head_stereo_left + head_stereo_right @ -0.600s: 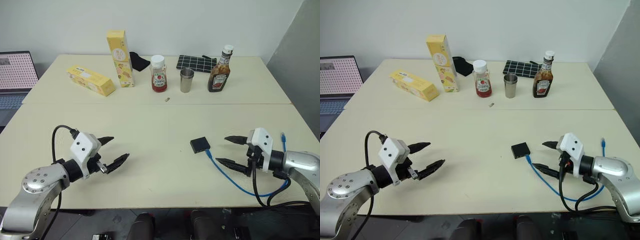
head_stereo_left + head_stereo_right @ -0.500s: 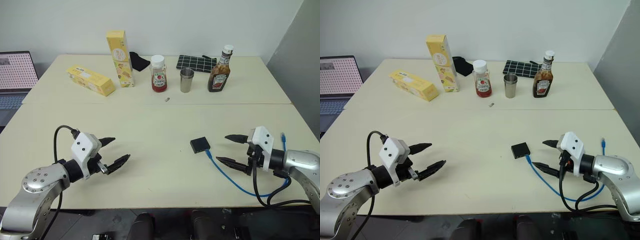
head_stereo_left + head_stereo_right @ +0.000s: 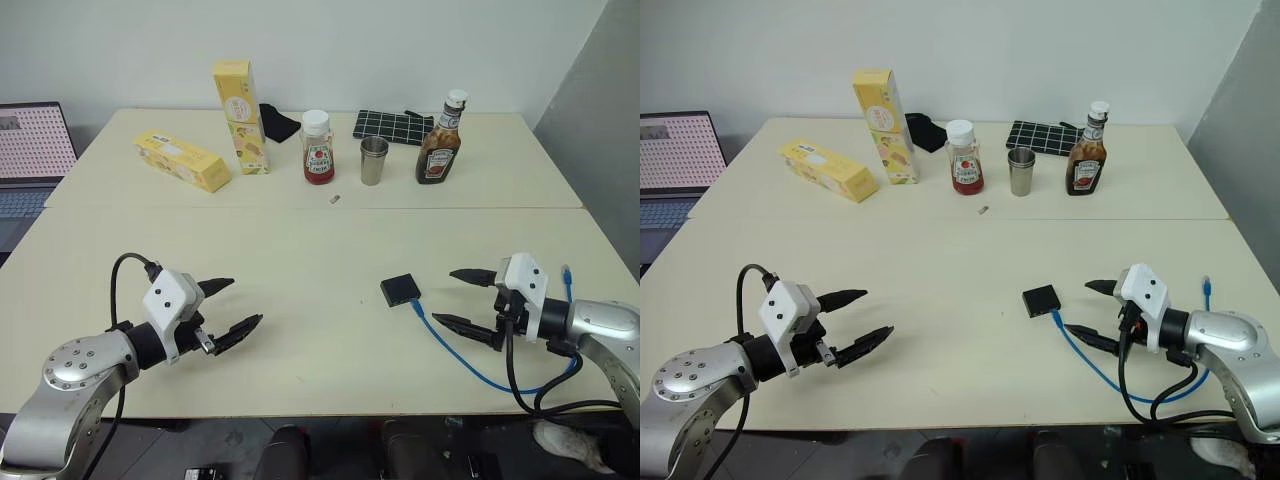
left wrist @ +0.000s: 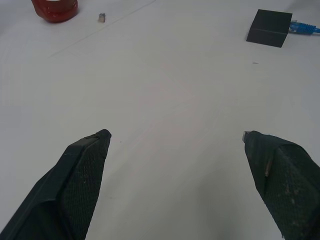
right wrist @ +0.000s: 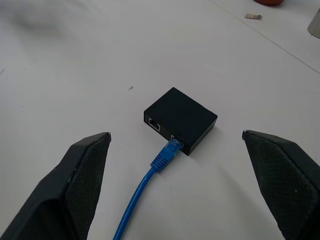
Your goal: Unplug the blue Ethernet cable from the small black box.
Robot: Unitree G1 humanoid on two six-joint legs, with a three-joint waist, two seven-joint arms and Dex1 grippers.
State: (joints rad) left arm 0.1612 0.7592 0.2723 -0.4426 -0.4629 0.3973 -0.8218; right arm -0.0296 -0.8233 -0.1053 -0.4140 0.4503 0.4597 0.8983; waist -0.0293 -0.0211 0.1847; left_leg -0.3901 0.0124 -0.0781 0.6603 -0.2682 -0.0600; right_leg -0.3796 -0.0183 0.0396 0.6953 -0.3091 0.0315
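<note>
The blue plug (image 3: pixel 416 304) sits in its port. The small black box (image 3: pixel 399 289) will therefore come up with the cable when I lift the cable.
The small black box (image 3: pixel 399 290) lies flat on the cream table (image 3: pixel 300 240), right of centre. The blue Ethernet cable (image 3: pixel 470 365) has its plug in a port on the box's side (image 5: pixel 162 157). From there it loops along the table's near right edge, and its free end (image 3: pixel 567 272) lies further right. My right gripper (image 3: pixel 443 297) hovers open just right of the box, its fingers (image 5: pixel 87 165) spread to either side of the plug without touching. My left gripper (image 3: pixel 245 302) is open and empty at the near left, far from the box (image 4: pixel 270 28).
Along the table's far side stand an upright yellow carton (image 3: pixel 238 115), a lying yellow box (image 3: pixel 182 160), a red sauce jar (image 3: pixel 317 148), a metal cup (image 3: pixel 373 161) and a brown sauce bottle (image 3: pixel 440 140). Behind them lie a grid mat (image 3: pixel 390 125) and black cloth (image 3: pixel 278 122). A laptop (image 3: pixel 30 150) sits far left.
</note>
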